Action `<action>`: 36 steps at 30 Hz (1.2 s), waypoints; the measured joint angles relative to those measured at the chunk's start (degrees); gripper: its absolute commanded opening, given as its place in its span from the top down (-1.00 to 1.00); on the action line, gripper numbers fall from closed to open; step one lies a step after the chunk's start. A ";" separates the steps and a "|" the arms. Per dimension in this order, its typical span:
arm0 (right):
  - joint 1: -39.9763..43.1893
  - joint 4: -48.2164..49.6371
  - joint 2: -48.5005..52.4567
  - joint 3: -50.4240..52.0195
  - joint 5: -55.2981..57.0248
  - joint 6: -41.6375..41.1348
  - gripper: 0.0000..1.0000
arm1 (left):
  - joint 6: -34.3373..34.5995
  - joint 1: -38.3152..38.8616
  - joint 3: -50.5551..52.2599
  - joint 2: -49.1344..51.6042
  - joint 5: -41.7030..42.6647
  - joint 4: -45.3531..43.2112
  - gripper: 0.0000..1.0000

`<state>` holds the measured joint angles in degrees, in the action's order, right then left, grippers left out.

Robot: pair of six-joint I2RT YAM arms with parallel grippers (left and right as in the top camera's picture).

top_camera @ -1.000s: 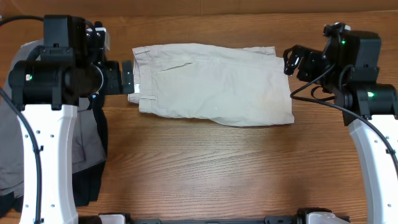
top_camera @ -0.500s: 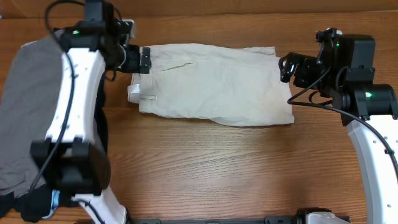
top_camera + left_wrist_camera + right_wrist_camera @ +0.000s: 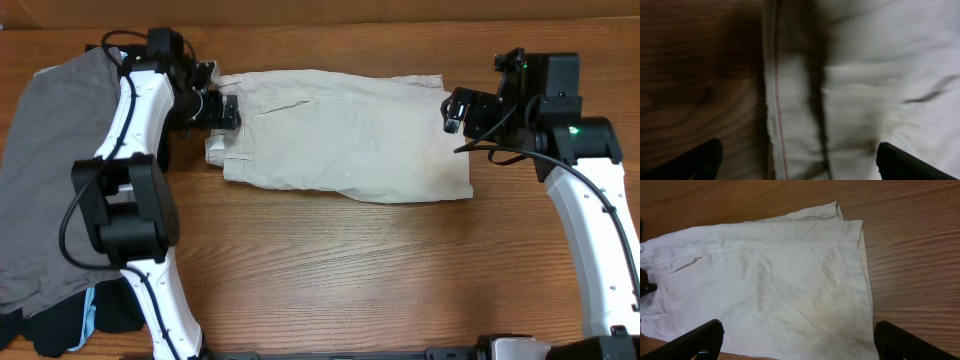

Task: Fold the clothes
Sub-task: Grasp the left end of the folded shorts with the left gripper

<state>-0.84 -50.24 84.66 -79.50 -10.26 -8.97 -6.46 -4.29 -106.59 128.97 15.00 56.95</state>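
Observation:
The shorts' waistband (image 3: pixel 785 100) will open up into separate layers when I lift and fold it, because the red-stitched edge lies loose next to a shadowed crease (image 3: pixel 817 90).
The pale beige shorts (image 3: pixel 340 135) lie folded in half lengthwise on the wooden table, waistband at the left, leg hems at the right. My left gripper (image 3: pixel 222 110) is open and hovers over the waistband edge (image 3: pixel 790 100), its two fingertips wide apart in the left wrist view, with nothing between them. My right gripper (image 3: pixel 455 110) is open above the leg-hem end, empty; the right wrist view shows the shorts (image 3: pixel 770 275) spread below it.
A grey garment (image 3: pixel 50 180) lies at the table's left side, with a black garment with light-blue trim (image 3: pixel 85 320) under it at the front left. The bare wooden table (image 3: pixel 350 270) stretches in front of the shorts.
My left arm has swung down and to the back, bringing its gripper over the waistband's upper corner. My right gripper has shifted slightly left toward the leg hems. The shorts have not moved.

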 measured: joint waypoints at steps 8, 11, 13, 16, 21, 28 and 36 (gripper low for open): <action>0.00 -0.28 0.44 0.00 0.02 -0.02 -1.00 | -1.36 -0.20 -0.39 4.31 2.78 -1.60 -1.00; 0.00 -0.33 0.44 0.00 0.00 -0.02 -1.00 | -1.49 -0.20 -0.42 4.37 4.68 -1.66 -1.00; 0.00 -0.35 0.44 0.00 0.00 -0.02 -1.00 | -1.49 -0.07 -0.52 4.57 6.32 -1.29 -0.99; 0.00 -0.33 0.44 0.00 0.00 -0.04 -1.00 | -1.42 0.61 -1.16 5.11 8.15 -0.31 -0.86; 0.00 0.44 0.44 0.00 0.00 -0.04 -0.95 | -0.31 2.64 -2.60 6.82 9.88 1.31 0.17; 0.00 4.57 0.66 0.00 0.00 -1.29 -0.34 | 3.63 3.89 -3.91 9.60 14.43 2.10 0.92; -0.02 9.40 5.03 0.00 -0.28 -3.76 0.88 | 4.46 3.91 -5.49 10.08 15.56 6.64 0.92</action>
<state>-0.86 -40.84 89.69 -79.50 -10.55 -12.73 -2.00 -0.38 -112.07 139.04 30.57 63.59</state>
